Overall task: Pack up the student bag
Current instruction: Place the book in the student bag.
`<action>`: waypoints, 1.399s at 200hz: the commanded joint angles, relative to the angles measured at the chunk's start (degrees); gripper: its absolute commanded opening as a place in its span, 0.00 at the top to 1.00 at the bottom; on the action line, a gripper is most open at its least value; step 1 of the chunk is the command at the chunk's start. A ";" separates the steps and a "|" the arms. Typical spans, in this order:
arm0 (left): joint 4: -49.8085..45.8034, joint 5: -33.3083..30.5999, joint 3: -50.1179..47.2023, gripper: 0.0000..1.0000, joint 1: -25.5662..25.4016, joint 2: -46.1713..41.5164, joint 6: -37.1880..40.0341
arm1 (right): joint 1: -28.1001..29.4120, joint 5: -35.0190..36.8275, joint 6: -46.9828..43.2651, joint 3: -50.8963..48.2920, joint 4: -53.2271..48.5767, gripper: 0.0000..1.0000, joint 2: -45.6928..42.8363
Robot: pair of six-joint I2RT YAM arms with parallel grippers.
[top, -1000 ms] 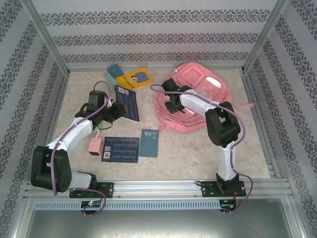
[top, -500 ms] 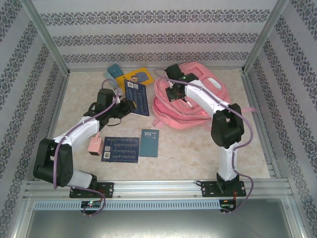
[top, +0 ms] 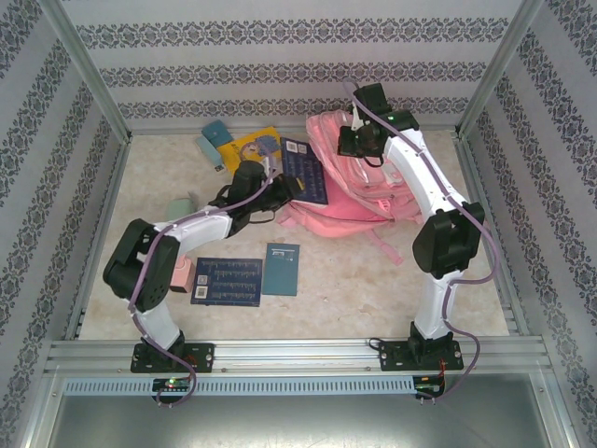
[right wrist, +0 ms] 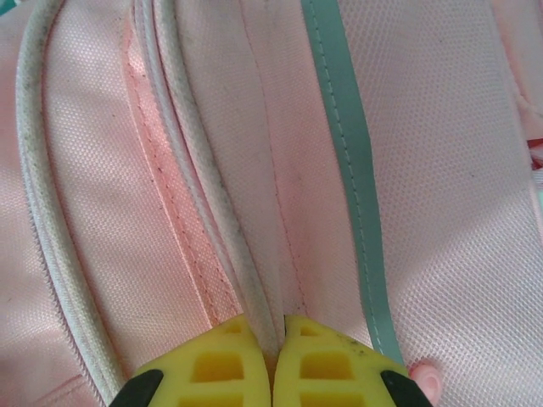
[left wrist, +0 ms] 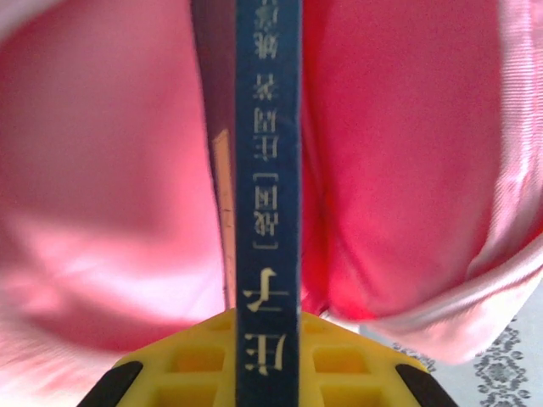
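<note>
My left gripper keeps pushing the dark blue book (top: 306, 172), which is in line with the student bag's opening (top: 349, 208), until the book sits inside.
The student bag (top: 373, 191) is a big pink backpack lying at the back right of the table. My right gripper (top: 354, 142) is over its upper edge. In the right wrist view this gripper (right wrist: 276, 339) is shut on a fold of the bag's pink fabric (right wrist: 441, 170) beside a white piping cord. My left gripper (top: 283, 189) is shut on a dark blue book (top: 306, 175), whose far end reaches over the bag's left side. In the left wrist view the book's spine (left wrist: 267, 170) stands between the yellow fingers (left wrist: 348, 365), with pink bag fabric (left wrist: 407, 170) on both sides.
A yellow book (top: 254, 145) and a teal item (top: 216, 138) lie at the back left. Near the front lie a dark blue booklet (top: 227, 281), a teal notebook (top: 281, 269) and a small pink box (top: 179, 274). Patterned walls enclose the table.
My left gripper has carried the dark blue book right and back, up to the bag. My right gripper has shut on the bag's fabric and pulled it up toward the back wall.
</note>
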 commanded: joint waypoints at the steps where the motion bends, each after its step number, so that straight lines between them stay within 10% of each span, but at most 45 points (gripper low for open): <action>1: 10.95 -1.82 5.17 1.00 -2.83 5.28 -5.28 | -0.49 -5.03 5.11 2.74 2.08 1.00 -4.73; 90: 16.82 -7.87 24.56 1.00 -11.28 25.87 -14.53 | -3.99 -13.36 14.46 -1.50 7.88 1.00 -8.40; 167: -5.57 -9.16 44.45 1.00 -17.00 38.62 -10.76 | -3.91 -14.39 14.79 -1.86 8.17 1.00 -8.08; 220: -17.37 -10.21 46.33 0.39 -17.17 36.41 -4.19 | -4.06 -13.63 13.91 -2.71 8.02 1.00 -8.30; 280: -27.10 -15.31 39.60 0.13 -15.55 25.33 3.69 | -4.61 -12.49 12.44 -4.59 8.44 1.00 -8.01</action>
